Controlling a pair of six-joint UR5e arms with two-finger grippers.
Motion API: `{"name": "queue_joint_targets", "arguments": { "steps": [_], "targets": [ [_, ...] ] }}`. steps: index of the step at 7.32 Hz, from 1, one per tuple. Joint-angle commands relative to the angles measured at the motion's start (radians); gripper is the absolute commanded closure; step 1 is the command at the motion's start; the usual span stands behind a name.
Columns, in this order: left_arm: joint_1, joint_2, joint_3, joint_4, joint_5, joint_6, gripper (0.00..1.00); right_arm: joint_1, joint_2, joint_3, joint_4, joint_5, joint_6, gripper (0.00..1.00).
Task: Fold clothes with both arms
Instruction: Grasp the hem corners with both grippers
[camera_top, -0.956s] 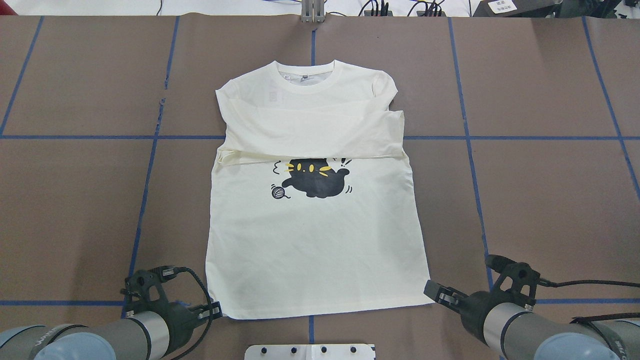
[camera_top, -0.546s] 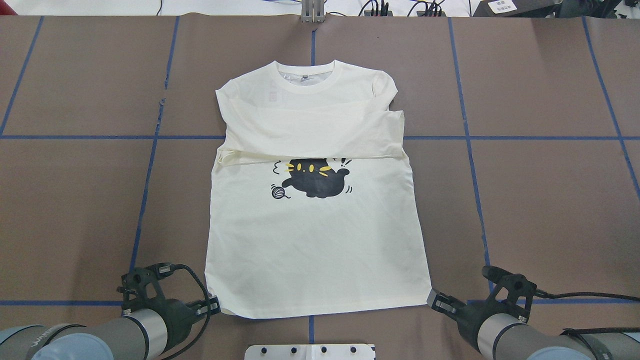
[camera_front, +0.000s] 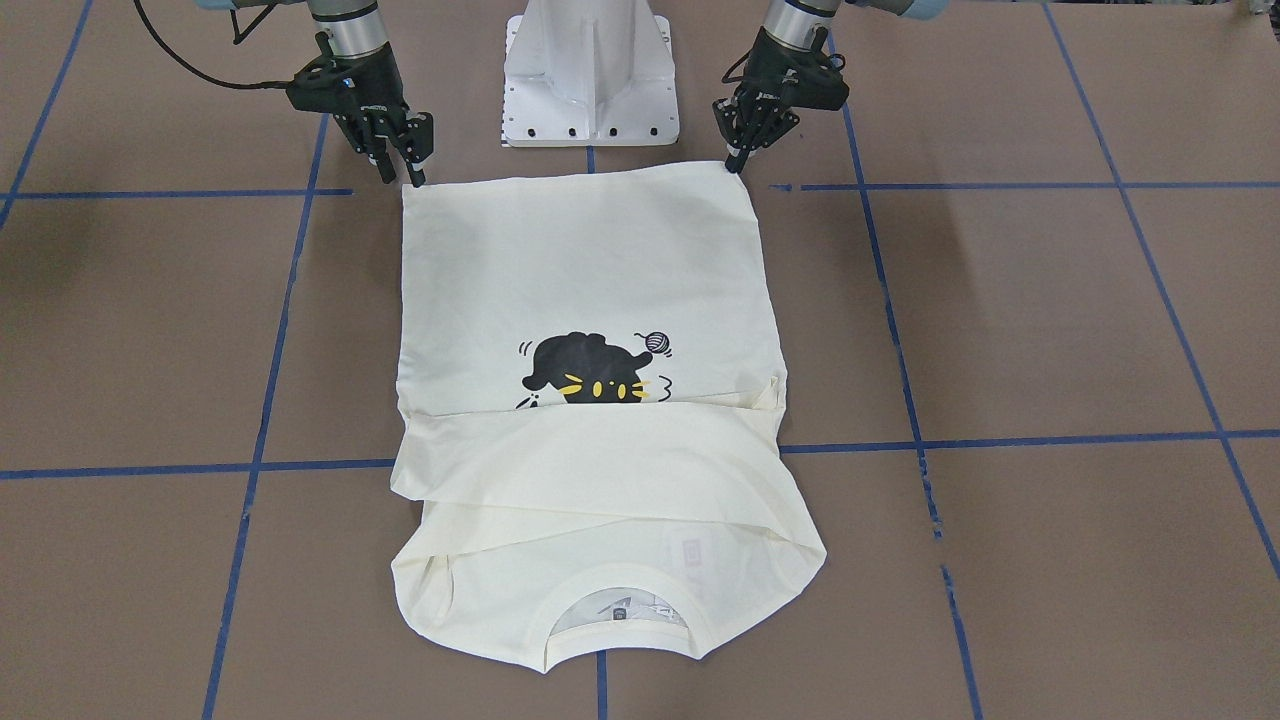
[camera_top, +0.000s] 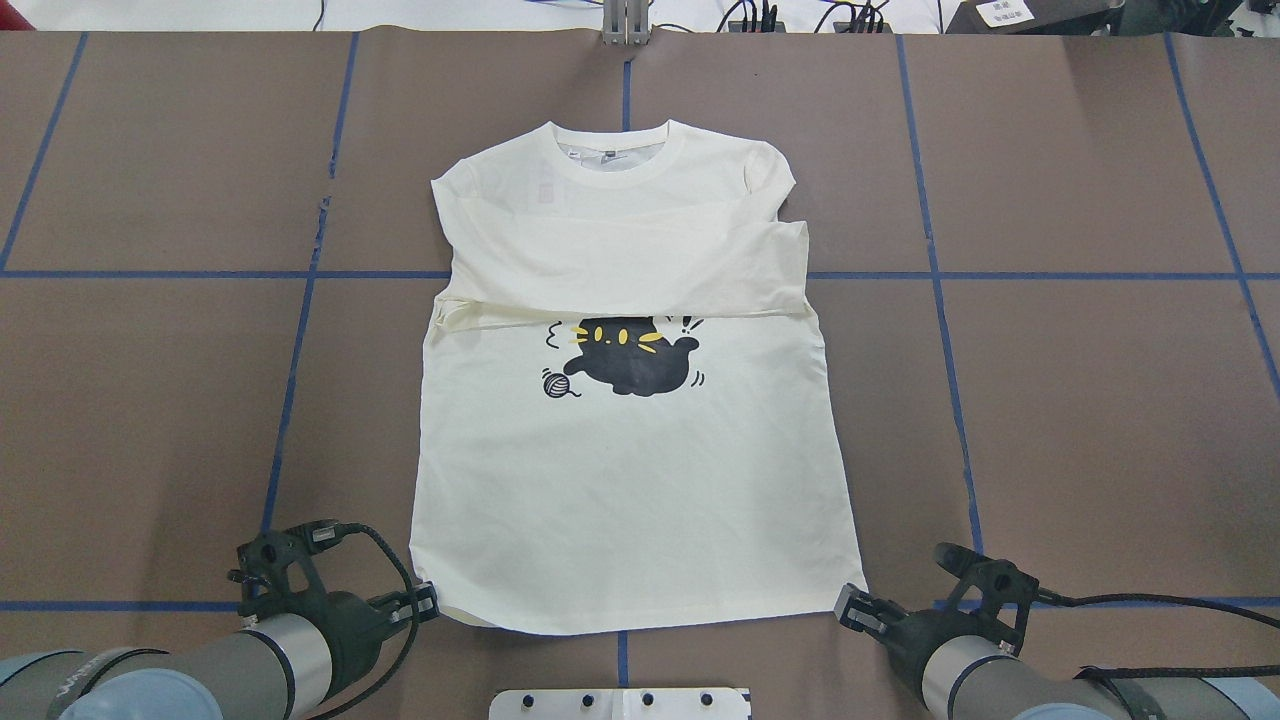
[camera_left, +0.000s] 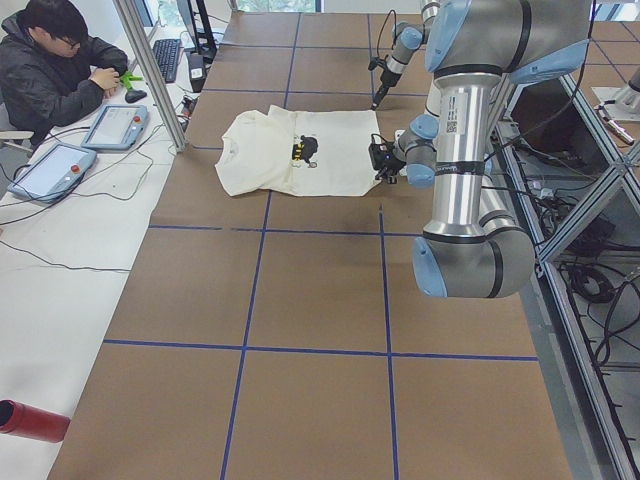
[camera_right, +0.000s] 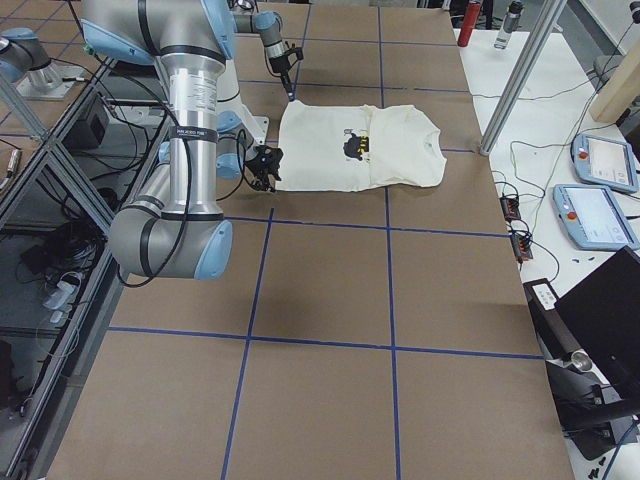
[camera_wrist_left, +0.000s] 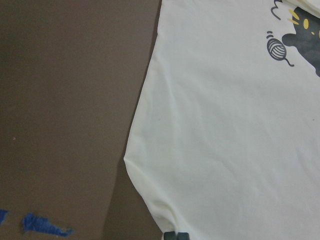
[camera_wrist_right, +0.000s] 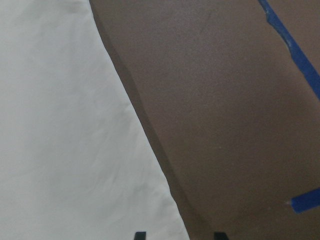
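I expect the shirt's neck end (camera_front: 621, 552) to be pulled along toward me when I fold the hem over, since its collar (camera_front: 619, 637) lies loose, far from both grippers.
The cream-white shirt (camera_top: 630, 480) lies flat on the brown table, neck at the far end, sleeves folded across the chest above the black cat print (camera_top: 625, 360). Its hem faces the robot. My left gripper (camera_top: 428, 604) sits at the hem's near left corner; in the left wrist view its fingertips (camera_wrist_left: 176, 236) are pressed together on the hem, shut on the shirt (camera_wrist_left: 225, 125). My right gripper (camera_top: 848, 608) is at the near right corner, open. In the right wrist view its two tips stand apart on either side of the shirt's (camera_wrist_right: 65, 125) edge.
The white pedestal base (camera_front: 590, 70) stands just behind the hem, between the two arms. Blue tape lines (camera_top: 300, 330) grid the brown table. A person (camera_left: 60, 60) sits at a side bench with tablets (camera_left: 115, 125) beyond the shirt's neck end.
The right gripper has slid back and inward to the hem's right corner. The left gripper has shifted slightly toward the left corner, and the hem there has drawn up a little.
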Motion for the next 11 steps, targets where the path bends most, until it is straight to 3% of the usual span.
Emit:
{"name": "queue_joint_targets", "arguments": {
  "steps": [1, 2, 5, 6, 7, 10, 11],
  "targets": [
    [0.0, -0.003, -0.005, 0.0, 0.0, 0.002, 1.0, -0.002, 0.006, -0.018, -0.002, -0.001, -0.001, 0.53],
    [0.0, 0.0, -0.008, 0.0, 0.0, 0.002, 1.0, -0.004, 0.006, -0.019, -0.001, -0.001, -0.001, 0.61],
    [0.0, 0.0, -0.014, 0.0, -0.003, 0.008, 1.0, -0.005, 0.014, -0.021, -0.002, 0.0, -0.001, 0.68],
    [0.0, 0.0, -0.016, 0.002, -0.004, 0.008, 1.0, -0.005, 0.017, -0.019, -0.001, 0.0, -0.003, 0.92],
    [0.0, 0.0, -0.016, 0.002, -0.006, 0.009, 1.0, -0.005, 0.018, -0.019, -0.001, -0.001, -0.004, 1.0],
    [0.0, 0.0, -0.018, 0.003, -0.01, 0.009, 1.0, 0.01, 0.019, -0.003, -0.005, 0.002, -0.016, 1.0],
    [-0.002, 0.006, -0.066, 0.015, -0.013, 0.014, 1.0, 0.019, 0.011, 0.035, -0.014, 0.005, -0.018, 1.0]
  ]
}}
